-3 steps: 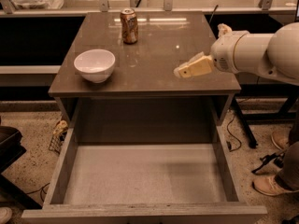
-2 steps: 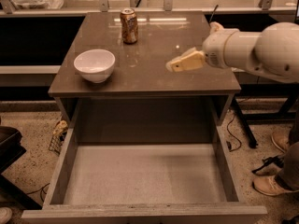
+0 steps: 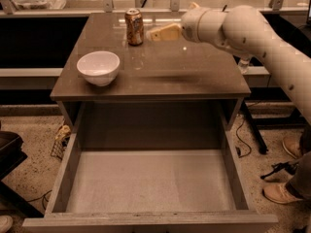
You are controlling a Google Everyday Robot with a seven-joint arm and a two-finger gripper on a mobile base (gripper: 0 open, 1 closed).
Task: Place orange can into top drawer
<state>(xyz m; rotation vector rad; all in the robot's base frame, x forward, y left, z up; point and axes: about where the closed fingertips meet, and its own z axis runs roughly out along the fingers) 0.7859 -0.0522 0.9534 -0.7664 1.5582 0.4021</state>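
My gripper should keep moving toward the orange can (image 3: 134, 29) until its fingers straddle the can's sides (image 3: 135, 21), because the can is standing upright and clear of the white bowl.
The orange can (image 3: 134, 26) stands upright at the back of the brown cabinet top (image 3: 160, 69), left of centre. My gripper (image 3: 154, 34) reaches in from the right on a white arm and hovers just right of the can, its pale fingers (image 3: 164, 33) pointing at it with a small gap between tip and can. The top drawer (image 3: 146, 181) is pulled fully out below the cabinet top, its pale speckled floor bare.
A white bowl (image 3: 98, 67) sits on the left of the cabinet top. A person's shoes (image 3: 279, 192) and cables lie on the floor at the right. A dark object (image 3: 9, 152) stands at the left. A rail with posts runs behind the cabinet.
My gripper has moved left and toward the back of the cabinet top, from the right-middle to close beside the can. The can, bowl and drawer have not moved.
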